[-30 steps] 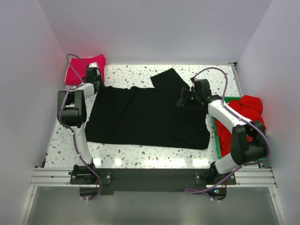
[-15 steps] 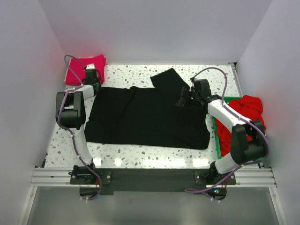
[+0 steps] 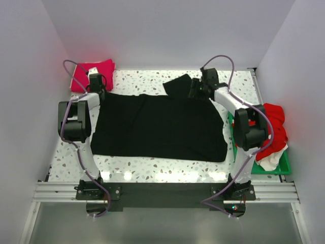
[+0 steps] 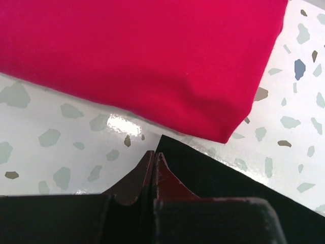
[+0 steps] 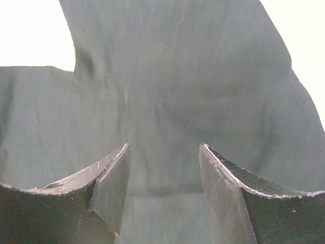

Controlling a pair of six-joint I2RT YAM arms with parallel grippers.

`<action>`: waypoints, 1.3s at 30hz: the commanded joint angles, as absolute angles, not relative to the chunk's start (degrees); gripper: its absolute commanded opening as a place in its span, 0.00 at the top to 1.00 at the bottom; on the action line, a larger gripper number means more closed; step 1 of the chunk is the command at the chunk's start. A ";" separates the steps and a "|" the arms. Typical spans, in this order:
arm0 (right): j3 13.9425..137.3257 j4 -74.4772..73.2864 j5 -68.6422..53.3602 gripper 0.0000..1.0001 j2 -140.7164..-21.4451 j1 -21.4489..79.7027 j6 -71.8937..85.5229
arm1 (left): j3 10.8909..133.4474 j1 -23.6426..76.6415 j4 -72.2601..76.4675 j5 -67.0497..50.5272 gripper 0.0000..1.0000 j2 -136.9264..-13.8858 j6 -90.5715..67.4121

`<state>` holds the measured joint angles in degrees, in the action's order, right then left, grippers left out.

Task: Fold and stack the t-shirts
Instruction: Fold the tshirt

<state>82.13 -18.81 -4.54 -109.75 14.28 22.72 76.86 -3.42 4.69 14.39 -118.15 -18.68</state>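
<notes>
The sleeve (image 3: 179, 87) sticks out past the black t-shirt's far edge (image 3: 147, 95). When I pull, the sleeve will therefore drag behind as a flap, then fold onto the black t-shirt.
A large black t-shirt (image 3: 157, 127) lies spread flat on the speckled table, one sleeve (image 3: 179, 85) pointing to the far side. My left gripper (image 3: 96, 90) is at its far left corner; in the left wrist view the gripper (image 4: 154, 152) is shut with the black corner (image 4: 203, 173) pinched at its tips. A folded magenta-pink t-shirt (image 3: 91, 71) lies just beyond it, filling the top of the left wrist view (image 4: 142, 56). My right gripper (image 3: 194, 90) hovers open over the sleeve's base; in the right wrist view the gripper (image 5: 162, 150) has black cloth (image 5: 177, 76) beneath it.
A green tray (image 3: 284, 165) at the right edge holds a red t-shirt (image 3: 273, 114) and a white one (image 3: 269, 157). White walls close in the table at left, back and right. The arm bases stand on the rail at the near edge.
My right arm has swung from the shirt's right side to the far sleeve, uncovering the tray's white cloth. My left gripper has moved slightly farther towards the magenta shirt.
</notes>
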 commanded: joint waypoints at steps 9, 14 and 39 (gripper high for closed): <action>110.47 -26.71 4.83 0.41 -128.40 10.46 17.58 | 72.86 -5.36 9.75 17.58 1.00 -113.82 -23.38; 113.99 -27.69 7.64 0.41 -133.59 10.37 16.53 | 72.68 -5.54 10.20 17.67 1.00 -113.55 -22.94; 124.80 -33.31 4.65 0.83 -142.65 10.11 17.14 | 72.42 -5.54 11.34 15.29 1.00 -111.97 -23.20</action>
